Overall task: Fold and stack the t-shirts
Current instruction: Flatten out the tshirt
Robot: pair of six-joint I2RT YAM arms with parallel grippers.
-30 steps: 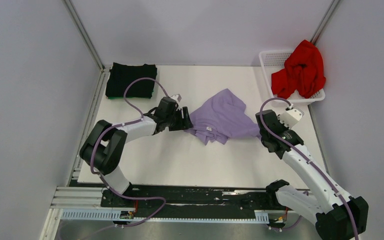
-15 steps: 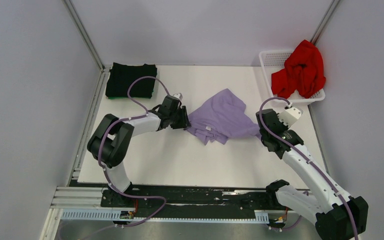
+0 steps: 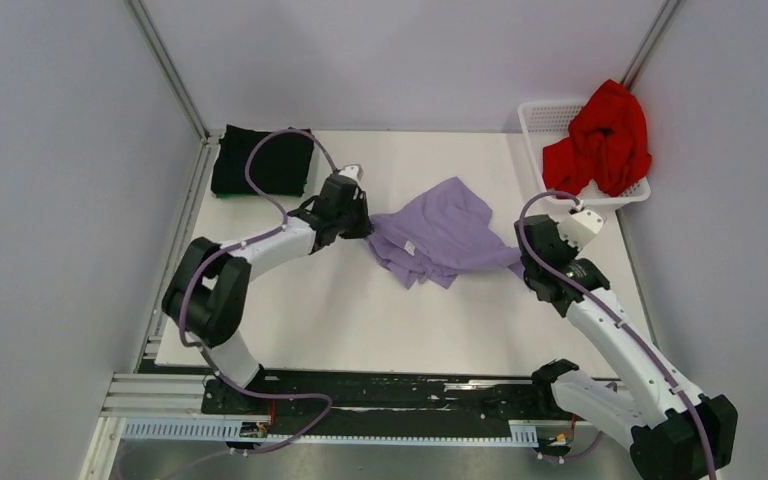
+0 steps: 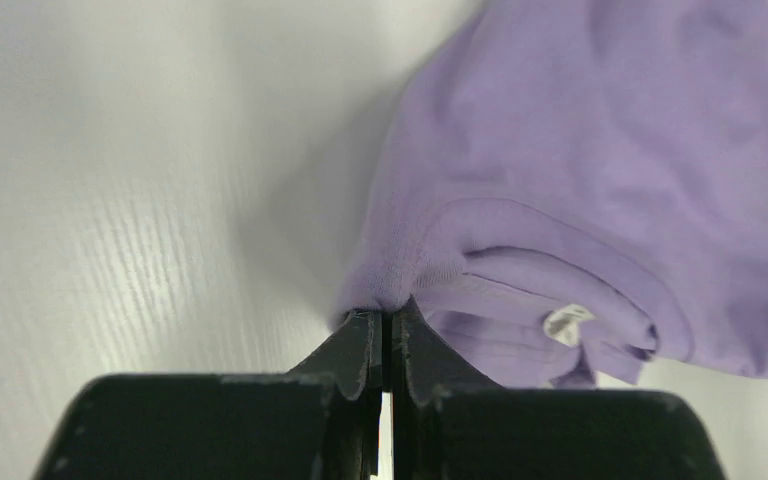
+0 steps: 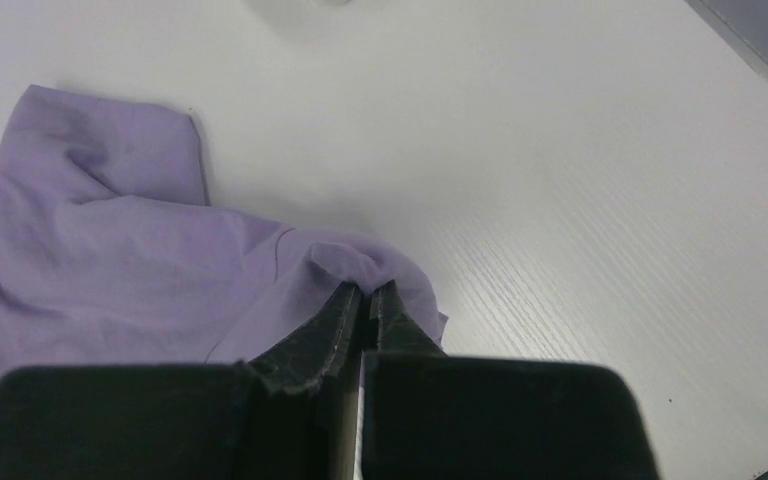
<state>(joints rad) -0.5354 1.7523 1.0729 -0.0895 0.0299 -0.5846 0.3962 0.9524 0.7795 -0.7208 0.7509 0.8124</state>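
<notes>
The lavender t-shirt lies bunched (image 3: 417,260) next to the white label, so the robot's left gripper needs to move the lavender t-shirt's edge toward the black t-shirt (image 3: 268,165) to spread the cloth out before folding.
A crumpled lavender t-shirt (image 3: 440,232) lies mid-table between both arms. My left gripper (image 3: 368,226) is shut on its left edge; in the left wrist view the gripper (image 4: 388,318) pinches a fold of the lavender t-shirt (image 4: 600,180) beside the collar and white label. My right gripper (image 3: 518,262) is shut on the shirt's right corner, and the right wrist view shows the gripper (image 5: 365,292) clamping the lavender cloth (image 5: 120,250). A black t-shirt (image 3: 262,160) lies folded at the back left. A red t-shirt (image 3: 602,140) is heaped in the basket.
The white lattice basket (image 3: 550,118) stands at the table's back right corner. The white table (image 3: 380,320) ends at grey walls on the left, back and right. A black rail (image 3: 390,392) runs along the near edge by the arm bases.
My left gripper has closed on the left edge of the lavender t-shirt and drawn it slightly back-left. The right gripper has kept its hold on the right corner.
</notes>
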